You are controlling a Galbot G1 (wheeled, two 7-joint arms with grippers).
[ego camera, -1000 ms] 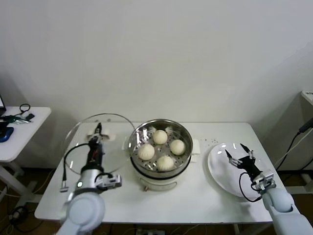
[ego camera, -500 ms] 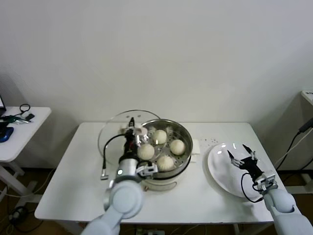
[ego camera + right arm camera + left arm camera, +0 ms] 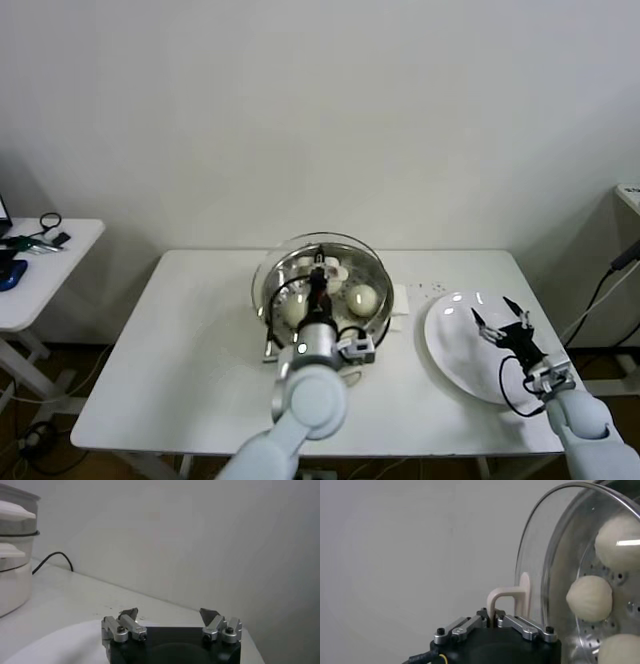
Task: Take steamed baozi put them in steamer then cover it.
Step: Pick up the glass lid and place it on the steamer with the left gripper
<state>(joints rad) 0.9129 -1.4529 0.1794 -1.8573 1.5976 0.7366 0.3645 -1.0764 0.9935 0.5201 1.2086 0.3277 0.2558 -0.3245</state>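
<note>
The lid's edge (image 3: 254, 287) is almost level above the steamer's rim (image 3: 388, 275), so the robot's left gripper should keep moving the lid gently across and down until it sits in place, then let go of the lid's handle.
The steamer (image 3: 383, 312) stands mid-table with the steamed baozi (image 3: 362, 296) inside. My left gripper (image 3: 318, 274) is shut on the cream handle (image 3: 507, 596) of the cover (image 3: 352, 260), a clear glass lid now over the steamer. Whether the lid rests on the rim does not show. In the left wrist view my left gripper (image 3: 492, 615) pinches the handle, and three baozi (image 3: 590, 598) show through the cover (image 3: 555, 550). My right gripper (image 3: 505, 320) hovers open above the white plate (image 3: 450, 345), and the right wrist view shows my right gripper (image 3: 169, 614) with nothing in it.
The white table (image 3: 200, 370) holds the steamer and the plate. A small side table (image 3: 45, 265) with gadgets stands beyond the left edge. In the right wrist view the pot base (image 3: 12, 585) and its black cable (image 3: 55, 556) lie ahead.
My left arm has carried the cover from the table's left side rightward until it is over the steamer. The right gripper has drifted slightly and stays open.
</note>
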